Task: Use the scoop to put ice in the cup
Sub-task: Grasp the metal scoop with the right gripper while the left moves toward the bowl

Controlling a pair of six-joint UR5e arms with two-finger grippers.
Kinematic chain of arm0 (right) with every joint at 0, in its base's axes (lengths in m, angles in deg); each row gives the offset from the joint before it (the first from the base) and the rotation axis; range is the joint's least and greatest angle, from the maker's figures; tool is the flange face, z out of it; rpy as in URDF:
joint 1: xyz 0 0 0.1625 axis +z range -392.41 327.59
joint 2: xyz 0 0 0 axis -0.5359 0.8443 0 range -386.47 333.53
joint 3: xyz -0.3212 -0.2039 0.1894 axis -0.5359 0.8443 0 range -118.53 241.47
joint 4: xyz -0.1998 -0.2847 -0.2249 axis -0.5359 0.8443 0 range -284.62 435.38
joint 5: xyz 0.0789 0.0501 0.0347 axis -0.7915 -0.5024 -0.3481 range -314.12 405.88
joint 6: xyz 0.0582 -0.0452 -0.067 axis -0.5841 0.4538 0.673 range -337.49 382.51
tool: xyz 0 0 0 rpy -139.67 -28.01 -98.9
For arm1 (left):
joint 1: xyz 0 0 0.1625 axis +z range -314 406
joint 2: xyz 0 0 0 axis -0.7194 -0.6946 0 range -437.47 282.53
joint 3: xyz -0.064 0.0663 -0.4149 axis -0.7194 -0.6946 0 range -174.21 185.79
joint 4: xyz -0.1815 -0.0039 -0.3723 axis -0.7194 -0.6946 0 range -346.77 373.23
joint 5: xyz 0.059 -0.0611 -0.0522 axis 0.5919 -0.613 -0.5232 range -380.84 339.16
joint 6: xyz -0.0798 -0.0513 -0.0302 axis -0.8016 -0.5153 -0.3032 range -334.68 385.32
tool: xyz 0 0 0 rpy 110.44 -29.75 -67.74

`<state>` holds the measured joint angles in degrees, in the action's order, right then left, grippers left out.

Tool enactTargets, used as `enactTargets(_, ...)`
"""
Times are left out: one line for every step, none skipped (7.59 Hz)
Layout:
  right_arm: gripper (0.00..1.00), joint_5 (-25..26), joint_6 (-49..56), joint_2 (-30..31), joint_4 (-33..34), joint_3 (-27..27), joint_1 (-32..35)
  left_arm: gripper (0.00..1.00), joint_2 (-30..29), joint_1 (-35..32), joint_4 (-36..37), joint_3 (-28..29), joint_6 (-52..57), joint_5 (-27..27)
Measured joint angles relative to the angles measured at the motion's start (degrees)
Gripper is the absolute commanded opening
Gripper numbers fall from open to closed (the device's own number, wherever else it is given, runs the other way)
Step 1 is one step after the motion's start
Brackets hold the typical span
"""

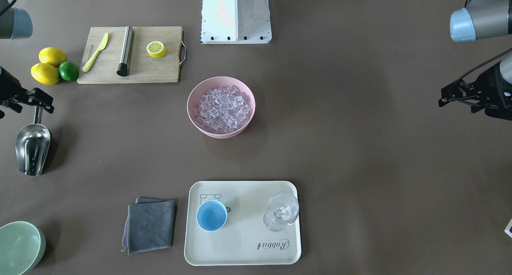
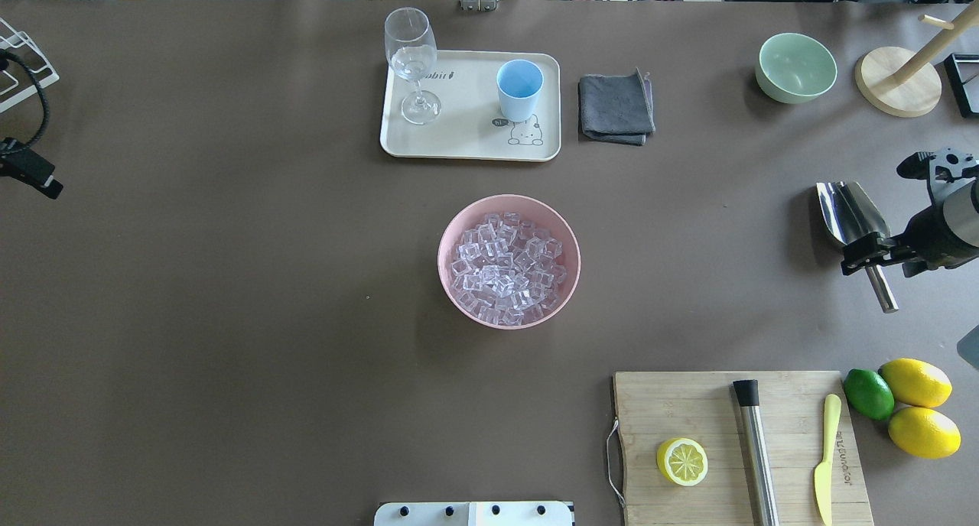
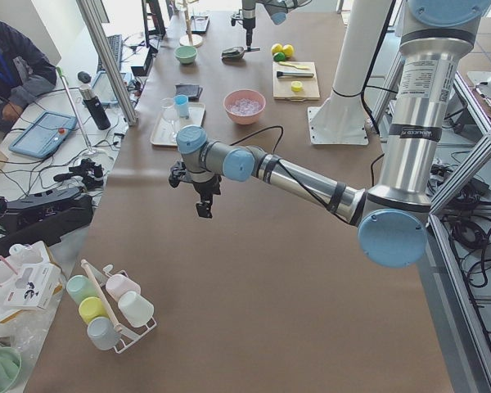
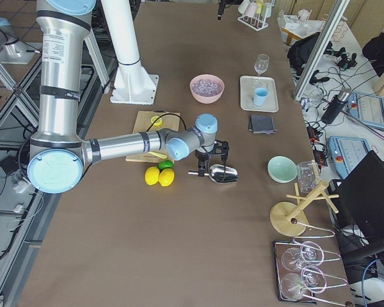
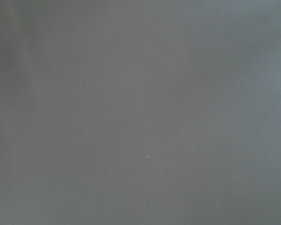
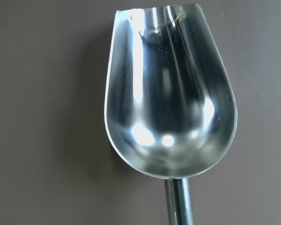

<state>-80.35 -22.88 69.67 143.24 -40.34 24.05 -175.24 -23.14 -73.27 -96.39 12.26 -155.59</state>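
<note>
The ice is lying in separate, sharp-edged cubes, so it will come loose and fall into the steel scoop when I push through it.
The steel scoop lies on the table at the robot's right, bowl facing up and empty; it fills the right wrist view. My right gripper hangs open over the scoop's handle, fingers either side of it. The ice fills a pink bowl at the table's middle. The light-blue cup stands upright and empty on a cream tray at the far side. My left gripper is open and empty above bare table at the robot's left.
A clear stemmed glass shares the tray. A grey cloth lies beside it, and a pale green bowl beyond. A cutting board holds a lemon half, a steel rod and a yellow knife; two lemons and a lime lie next to it.
</note>
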Motion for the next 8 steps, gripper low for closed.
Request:
enactTargets(1.0,2.2,-0.6,0.1,-0.2,0.9,-2.7,0.98,-2.1,2.7,-0.1,-0.9,0.0,0.4)
enactTargets(0.93,3.3,-0.5,0.0,-0.4,1.8,-4.1,0.98,-4.5,5.6,-0.1,-1.6,-0.1,1.0)
enactTargets(0.37,3.7,-0.4,0.1,-0.4,2.3,-4.7,0.98,-7.2,8.6,0.0,-2.0,-0.4,2.3)
enactTargets(0.02,3.8,-0.2,0.1,-0.4,2.5,-4.9,0.98,-9.5,11.0,0.0,-2.4,-0.5,3.0)
enactTargets(0.0,3.7,-0.2,0.3,-0.4,2.5,-4.9,0.98,-11.2,13.6,-0.4,-3.3,-0.5,3.4)
enactTargets(0.0,3.5,-0.2,0.4,-0.4,2.4,-4.9,0.98,-13.1,16.2,-0.6,-4.4,-0.5,4.0)
enactTargets(0.0,3.3,-0.3,0.8,-0.4,2.3,-4.8,0.98,-14.8,18.8,-0.9,-5.3,-0.6,4.9)
enactTargets(0.0,3.2,0.0,2.1,-0.5,1.8,-4.7,0.98,-16.2,21.0,-1.3,-6.1,-0.5,5.4)
